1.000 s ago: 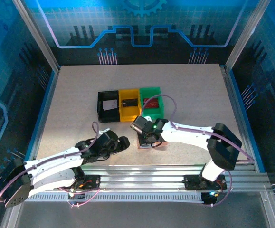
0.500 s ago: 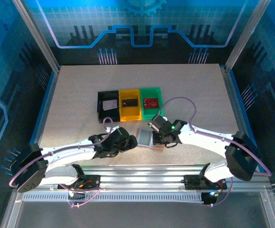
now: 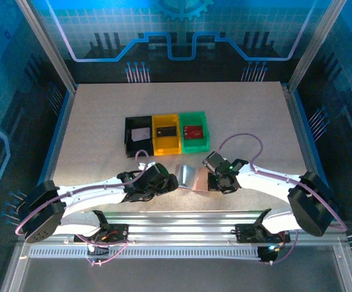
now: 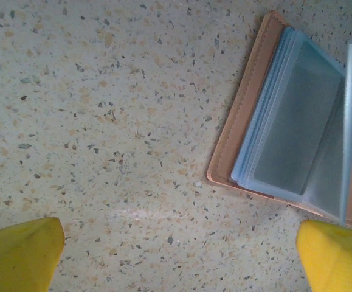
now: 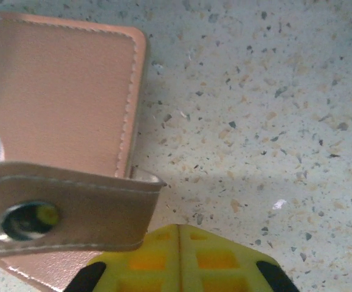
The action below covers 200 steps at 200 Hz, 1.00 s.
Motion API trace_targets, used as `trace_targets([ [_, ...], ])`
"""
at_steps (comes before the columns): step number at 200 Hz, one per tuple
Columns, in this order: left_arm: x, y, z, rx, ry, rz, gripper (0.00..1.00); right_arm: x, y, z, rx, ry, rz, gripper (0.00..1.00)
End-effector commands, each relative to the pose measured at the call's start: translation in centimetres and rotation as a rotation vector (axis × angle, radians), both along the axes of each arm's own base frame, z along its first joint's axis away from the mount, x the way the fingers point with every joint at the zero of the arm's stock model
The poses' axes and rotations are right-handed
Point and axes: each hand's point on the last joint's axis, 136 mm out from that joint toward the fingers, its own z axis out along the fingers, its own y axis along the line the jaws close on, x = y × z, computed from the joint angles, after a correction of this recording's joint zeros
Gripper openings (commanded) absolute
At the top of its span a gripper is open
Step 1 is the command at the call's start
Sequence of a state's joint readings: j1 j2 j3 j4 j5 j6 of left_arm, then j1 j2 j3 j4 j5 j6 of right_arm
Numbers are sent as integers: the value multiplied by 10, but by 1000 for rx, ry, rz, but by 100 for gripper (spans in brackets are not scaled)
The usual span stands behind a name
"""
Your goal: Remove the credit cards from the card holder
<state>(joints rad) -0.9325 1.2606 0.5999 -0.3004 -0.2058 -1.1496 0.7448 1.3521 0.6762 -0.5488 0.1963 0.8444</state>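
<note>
The snap strap [image 5: 84, 207] is standing up over the card holder's cover [image 5: 69, 100], so the robot's right gripper should push it flat there before the left gripper turns the clear sleeves.
The tan-pink card holder [image 3: 189, 177] lies open near the table's front edge, between my two grippers. In the left wrist view the card holder [image 4: 241, 125] shows a stack of clear plastic sleeves [image 4: 291, 121], one of them standing up on edge; I see no card in them. My left gripper [image 4: 179, 261] is open just left of it, yellow fingertips [image 4: 19, 258] wide apart over bare table. My right gripper [image 5: 182, 261] is shut, with the wallet's snap strap [image 5: 84, 213] beside its tips. A white card [image 3: 140, 133], a dark card [image 3: 165, 130] and a red card [image 3: 193, 129] lie in the trays.
Black [image 3: 129, 137], yellow [image 3: 166, 143] and green [image 3: 195, 143] trays stand in a row just behind the wallet. Speckled tabletop [image 3: 255, 121] stretches right and back. A metal rail [image 3: 182, 216] runs along the near edge.
The right gripper moved right and toward the near edge. The left gripper came in to the wallet's left side. The wallet now lies open with a sleeve standing up.
</note>
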Motion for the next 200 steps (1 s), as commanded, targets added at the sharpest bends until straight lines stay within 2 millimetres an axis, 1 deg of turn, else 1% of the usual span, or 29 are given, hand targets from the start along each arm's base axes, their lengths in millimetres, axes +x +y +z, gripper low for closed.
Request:
trace_targets([
  [1, 5, -9, 7, -8, -28, -20, 99, 8, 11, 20, 61, -55, 12, 11],
  [19, 9, -15, 8, -12, -30, -27, 99, 12, 15, 27, 71, -71, 27, 15],
  [47, 18, -21, 10, -4, -50, -23, 99, 14, 18, 35, 64, -83, 53, 18],
  [69, 27, -31, 22, -52, -92, -26, 99, 16, 24, 48, 97, -127, 79, 24],
  [89, 36, -39, 35, -82, -134, -41, 99, 19, 22, 55, 91, -149, 87, 27],
  [101, 39, -45, 40, -96, -147, -52, 99, 21, 21, 58, 82, -159, 86, 30],
  [109, 41, -48, 41, -103, -150, -59, 99, 22, 21, 59, 86, -164, 83, 32],
  [122, 43, -52, 35, -102, -138, -65, 99, 25, 25, 61, 99, -173, 87, 35],
  [131, 44, -54, 30, -100, -125, -67, 99, 26, 28, 59, 106, -172, 92, 38],
  [160, 47, -58, 17, -94, -96, -73, 99, 31, 29, 48, 77, -147, 93, 38],
  [183, 50, -57, 15, -88, -94, -71, 99, 33, 29, 33, 72, -125, 88, 36],
  [200, 52, -56, 16, -85, -94, -69, 99, 34, 28, 20, 61, -105, 84, 33],
])
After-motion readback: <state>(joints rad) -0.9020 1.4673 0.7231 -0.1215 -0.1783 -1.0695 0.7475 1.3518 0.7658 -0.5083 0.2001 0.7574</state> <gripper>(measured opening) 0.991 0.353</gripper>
